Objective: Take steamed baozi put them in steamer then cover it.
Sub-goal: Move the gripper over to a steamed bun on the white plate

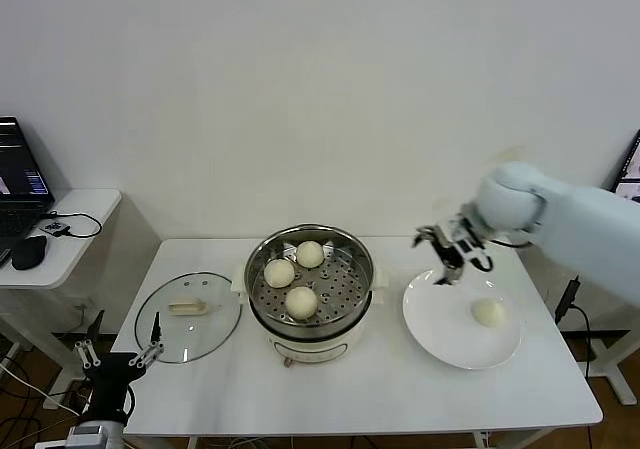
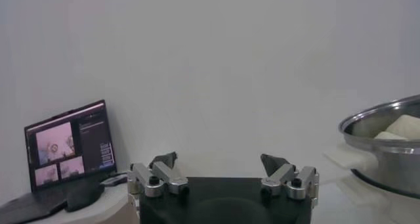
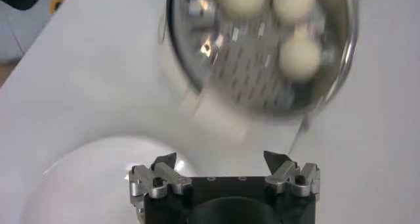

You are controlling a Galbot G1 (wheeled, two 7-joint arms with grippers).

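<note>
The white plate (image 1: 445, 321) looks clean and smooth around the last baozi (image 1: 489, 313). The baozi will come off cleanly when I lift it.
The steamer (image 1: 311, 319) stands mid-table, a steel pot in a cream base, with three baozi (image 1: 301, 300) on its perforated tray. A fourth baozi (image 1: 488, 312) lies on the white plate (image 1: 440, 331) to its right. My right gripper (image 1: 452, 259) is open and empty, just above the plate's far left rim, between plate and steamer. Its wrist view shows the steamer (image 3: 197, 54) with the three baozi (image 3: 299, 55) ahead and the plate (image 3: 85, 173) below. My left gripper (image 1: 118, 353) is open and empty, parked well above table height off the table's left front corner.
The glass lid (image 1: 210, 339) with a cream handle lies flat on the table left of the steamer. A side table with a laptop (image 1: 20, 184) and a mouse stands at far left. The left wrist view shows the laptop (image 2: 69, 150) and the steamer's rim (image 2: 387, 117).
</note>
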